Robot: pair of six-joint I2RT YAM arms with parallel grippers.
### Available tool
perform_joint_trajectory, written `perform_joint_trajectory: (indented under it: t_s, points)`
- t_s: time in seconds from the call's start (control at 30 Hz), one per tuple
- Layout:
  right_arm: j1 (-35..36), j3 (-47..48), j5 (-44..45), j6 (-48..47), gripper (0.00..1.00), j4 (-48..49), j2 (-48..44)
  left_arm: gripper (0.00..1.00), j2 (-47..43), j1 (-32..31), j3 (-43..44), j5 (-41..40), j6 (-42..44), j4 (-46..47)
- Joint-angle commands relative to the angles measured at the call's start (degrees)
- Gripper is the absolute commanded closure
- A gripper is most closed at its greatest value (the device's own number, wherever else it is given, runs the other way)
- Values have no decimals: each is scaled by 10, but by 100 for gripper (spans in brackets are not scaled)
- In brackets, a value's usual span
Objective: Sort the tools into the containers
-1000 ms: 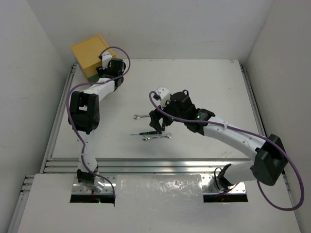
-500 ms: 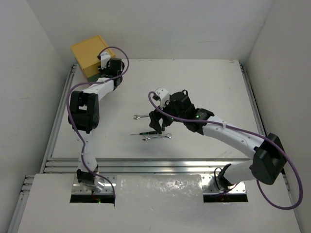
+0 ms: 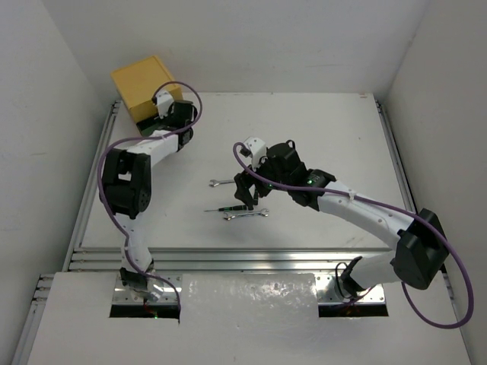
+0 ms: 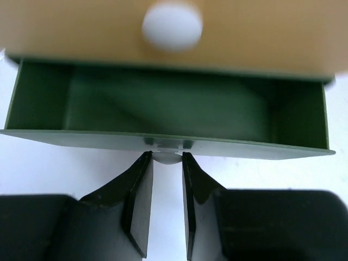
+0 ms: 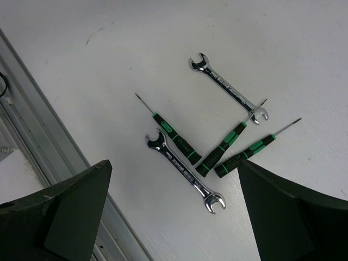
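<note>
The open green drawer is far away from the tools. Next, my right gripper picks up the screwdriver crossing a wrench and hands it to my left gripper.
My left gripper is shut on the small white knob of the green drawer, which stands pulled open and looks empty. Above it is the yellow drawer with its own white knob. The drawer stack sits at the table's far left corner; the orange-red drawer is hidden. My right gripper is open and empty, hovering above two silver wrenches and three black-and-green screwdrivers lying close together mid-table.
A metal rail runs along the table's near edge, close to the tools. White walls enclose the table on the left, right and far sides. Purple cables loop over both arms.
My left wrist has shifted slightly away from the drawer stack while gripping the green drawer's knob, and its elbow has swung left. The right arm and the tools have not moved.
</note>
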Motion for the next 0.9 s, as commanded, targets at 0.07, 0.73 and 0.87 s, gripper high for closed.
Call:
perform_joint_trajectory:
  t_s: [0.07, 0.73, 0.87]
  points:
    - [-3, -1, -13, 1, 1, 15, -17, 100, -79, -25, -90, 42, -84, 20]
    - [-62, 121, 101, 134, 4, -129, 159, 0, -283, -42, -102, 134, -130, -109]
    - [-62, 217, 113, 133, 25, -183, 263, 0, -384, -42, -125, 162, -154, -167]
